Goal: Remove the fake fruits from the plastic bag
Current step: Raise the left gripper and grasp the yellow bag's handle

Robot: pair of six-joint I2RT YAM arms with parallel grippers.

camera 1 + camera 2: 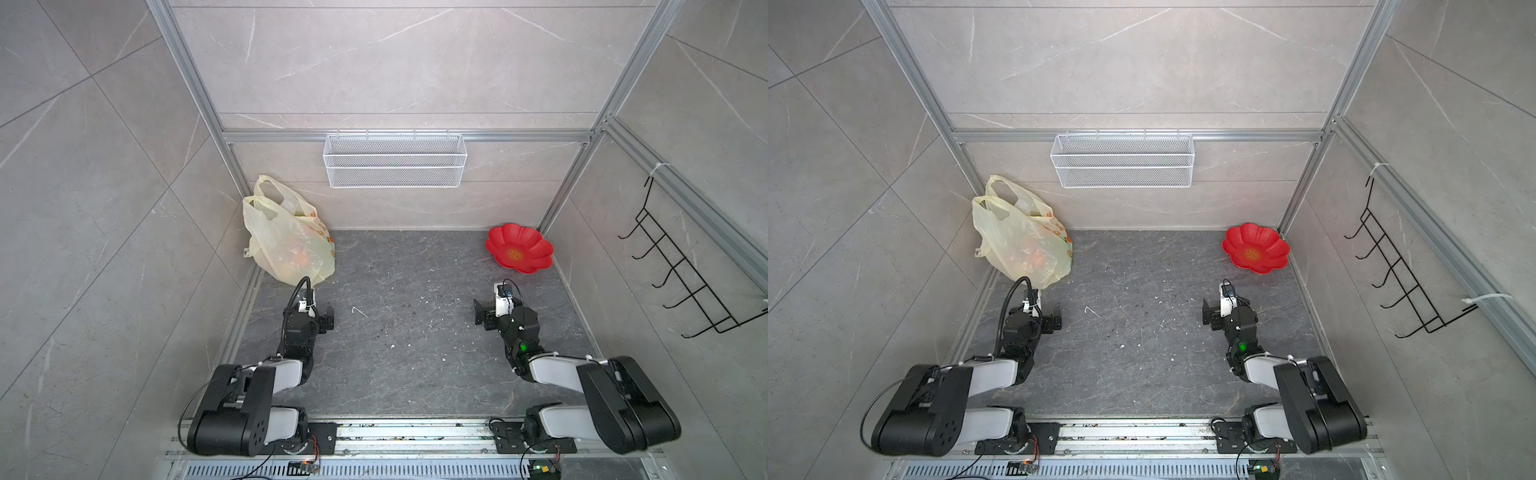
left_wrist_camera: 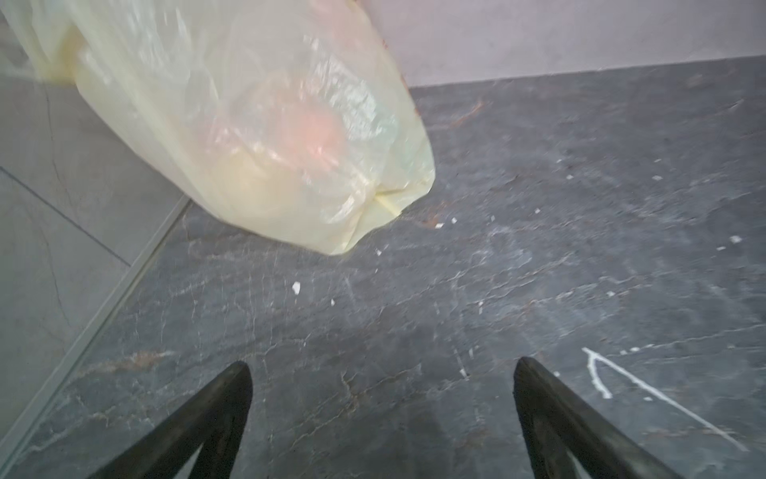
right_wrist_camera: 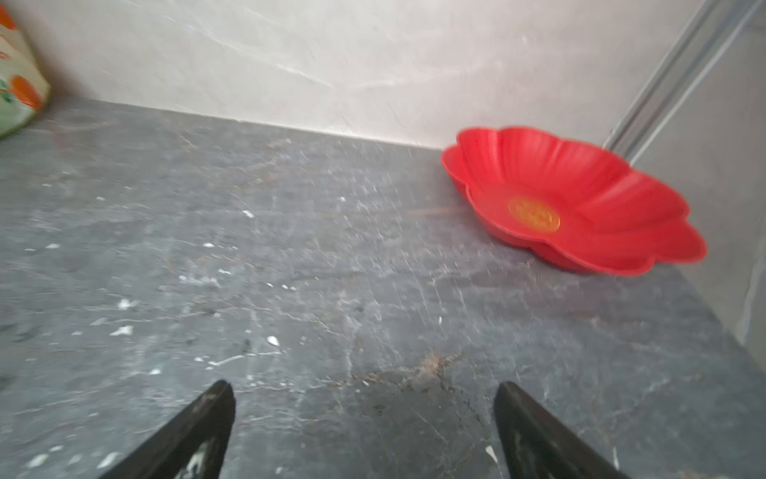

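The plastic bag (image 1: 291, 244) is slumped in the corner far away from my right gripper, so my left gripper should first drag the bag by its handle (image 1: 257, 200) toward the middle.
The pale-yellow plastic bag (image 1: 282, 232) (image 1: 1017, 237) slumps in the back-left corner, handles up against the wall. Through its thin film (image 2: 232, 137) the fake fruits (image 1: 302, 258) (image 1: 1037, 257) (image 2: 317, 128) show only as a blurred orange-red glow. My left gripper (image 1: 320, 313) (image 2: 383, 365) hangs open just in front of the bag's bottom, apart from it, with bare floor between its fingers. On the right side my right gripper (image 1: 492, 309) (image 3: 364, 385) is open over bare floor, short of the red plate. A printed corner of the bag (image 3: 18, 87) shows in the right wrist view.
A red flower-shaped plate (image 1: 505, 235) (image 1: 1241, 237) (image 3: 539, 153) lies in the back-right corner. A white wire basket (image 1: 395, 160) hangs on the back wall and a black hook rack (image 1: 681, 266) on the right wall. Tiled walls close both sides.
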